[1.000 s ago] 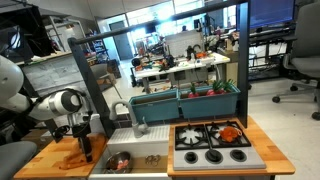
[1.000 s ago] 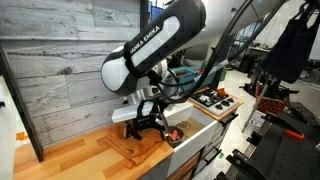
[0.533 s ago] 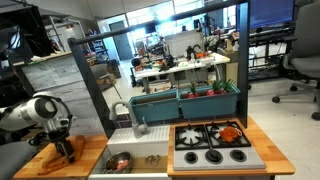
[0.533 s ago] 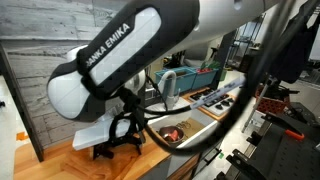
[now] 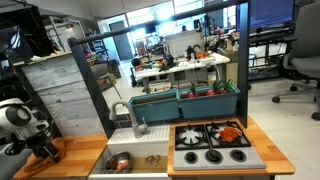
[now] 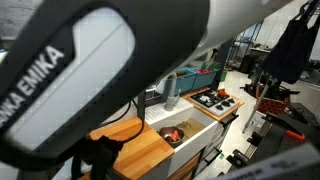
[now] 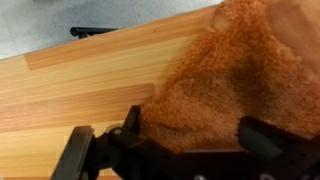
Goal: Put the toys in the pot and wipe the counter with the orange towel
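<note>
I should sweep the orange towel (image 5: 43,158) back over the open wood (image 5: 86,149) toward the sink with my gripper, because the towel is at the counter's end away from the sink.
In the wrist view the orange towel (image 7: 230,75) lies bunched on the wooden counter (image 7: 80,85) and fills the space between the black fingers of my gripper (image 7: 195,128). The jaws stand wide apart, straddling the cloth rather than pinching it. In an exterior view my gripper (image 5: 42,150) is low over the far end of the counter, away from the sink. The metal pot (image 5: 119,160) sits in the sink, and in an exterior view it (image 6: 176,131) shows reddish things inside. I see no loose toys on the counter.
A white sink (image 5: 150,158) lies between the wooden counter and the toy stove (image 5: 215,143). Teal bins (image 5: 185,103) stand behind the stove. A grey plank wall (image 5: 65,95) backs the counter. My arm's casing (image 6: 70,80) fills most of an exterior view.
My arm has swept along the counter from beside the sink to its far end, and the orange towel has stayed between the fingers. The jaws stay wide.
</note>
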Motion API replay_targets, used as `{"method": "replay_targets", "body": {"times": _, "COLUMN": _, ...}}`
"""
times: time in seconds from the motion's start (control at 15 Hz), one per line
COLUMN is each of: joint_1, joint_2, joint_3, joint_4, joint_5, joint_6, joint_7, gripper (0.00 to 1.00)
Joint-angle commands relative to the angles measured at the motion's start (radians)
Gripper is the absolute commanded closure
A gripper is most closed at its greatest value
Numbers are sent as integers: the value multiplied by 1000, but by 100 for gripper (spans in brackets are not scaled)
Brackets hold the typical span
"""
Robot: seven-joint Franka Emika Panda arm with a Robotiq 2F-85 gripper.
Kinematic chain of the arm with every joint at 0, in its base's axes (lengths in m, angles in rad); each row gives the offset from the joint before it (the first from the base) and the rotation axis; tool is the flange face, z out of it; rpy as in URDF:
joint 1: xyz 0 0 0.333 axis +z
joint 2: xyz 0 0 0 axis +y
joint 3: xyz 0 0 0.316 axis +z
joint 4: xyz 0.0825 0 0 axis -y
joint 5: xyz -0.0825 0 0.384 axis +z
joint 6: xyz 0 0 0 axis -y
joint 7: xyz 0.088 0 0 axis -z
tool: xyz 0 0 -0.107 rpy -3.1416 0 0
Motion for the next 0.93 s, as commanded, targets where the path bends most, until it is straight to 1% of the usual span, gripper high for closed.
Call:
{"method": "replay_targets", "body": {"times": 0.0, "joint_1": -8, "joint_2": 29, "joint_3": 5, "joint_4": 18, "joint_5": -2, "joint_6": 57, "joint_7": -23, "gripper": 0}}
{"method": "replay_targets", "body": {"times": 0.2, "joint_1": -64, "joint_2": -4, "joint_3": 10, "joint_4": -22, "joint_5": 32, "joint_6": -11, "joint_7": -17, "gripper": 0}}
{"method": "replay_targets", "body": {"times": 0.4, "joint_1": -136, "joint_2": -38, "joint_3": 9, "joint_4": -90, "joint_5": 69, "joint_6": -38, "joint_7": 0, "gripper": 0}}
{"method": "replay_targets", "body": {"times": 0.6, "joint_1": -199, "joint_2": -71, "joint_3": -9, "joint_4": -154, "joint_5": 96, "joint_6": -67, "joint_7": 22, "gripper": 0}}
{"method": "replay_targets", "body": {"times": 0.73, "joint_1": -224, "joint_2": -90, "joint_3": -14, "joint_4": -194, "joint_5": 95, "joint_6": -69, "joint_7": 16, "gripper": 0}}
{"method": "replay_targets", "body": {"times": 0.87, "joint_1": -233, "joint_2": -100, "joint_3": -5, "joint_4": -227, "joint_5": 90, "joint_6": -64, "joint_7": 7, "gripper": 0}}
